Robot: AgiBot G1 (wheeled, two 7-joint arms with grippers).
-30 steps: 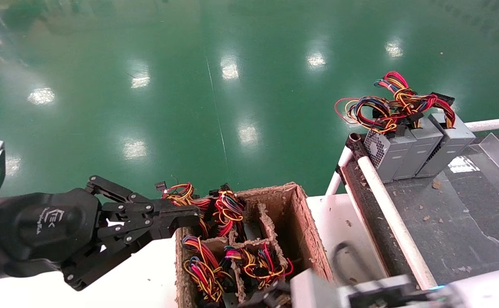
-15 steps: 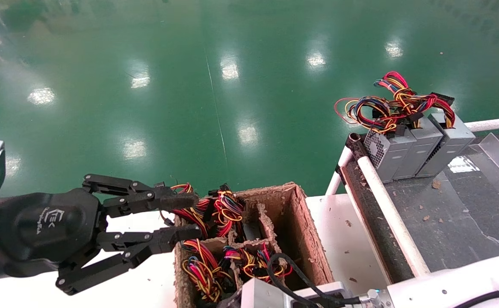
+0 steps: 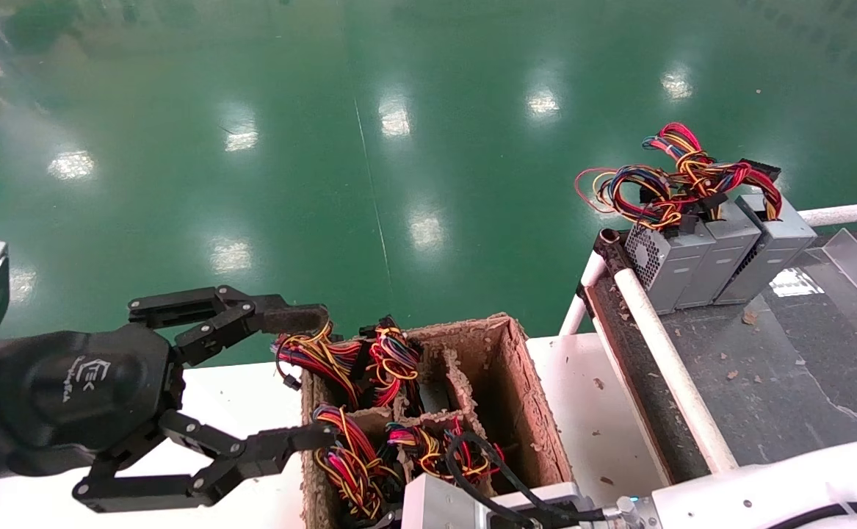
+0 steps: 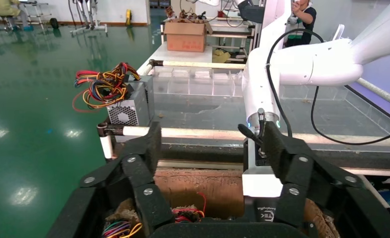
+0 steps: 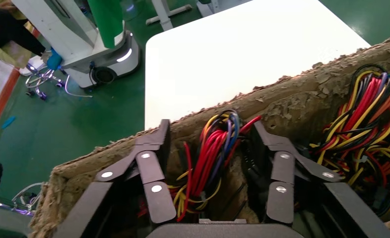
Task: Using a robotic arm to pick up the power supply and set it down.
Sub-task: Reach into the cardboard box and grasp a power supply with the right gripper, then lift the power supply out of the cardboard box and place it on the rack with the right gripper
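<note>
The grey boxes have wires rooted in their tops (image 3: 772, 208), so when I lift the bundle of mainly red wires (image 5: 214, 159), the hidden grey body will come along, hanging underneath.
The power supply shows only as its bundle of mainly red wires (image 5: 208, 153), standing in a compartment of the brown cardboard box (image 3: 523, 389); its grey body is hidden. My right gripper (image 5: 210, 136) is down inside the box, open, with one finger on each side of that bundle and not pressing it. In the head view only the right arm's silver wrist block (image 3: 465, 507) and white forearm show at the near edge. My left gripper (image 3: 311, 378) hangs beside the box's left wall, spread wide open and holding nothing. Its fingers also show in the lower part of the left wrist view (image 4: 213, 144).
The box holds several other wire bundles (image 3: 391, 360). Three grey boxes with mainly red and yellow wire loops (image 3: 714, 250) stand on the dark belt (image 3: 780, 382) at right, behind a white rail (image 3: 663, 353). The white table (image 3: 252, 382) lies left of the box; green floor lies beyond.
My left gripper's fingers have spread from nearly closed to wide open. The right arm has slid in from the lower right, over the near part of the box.
</note>
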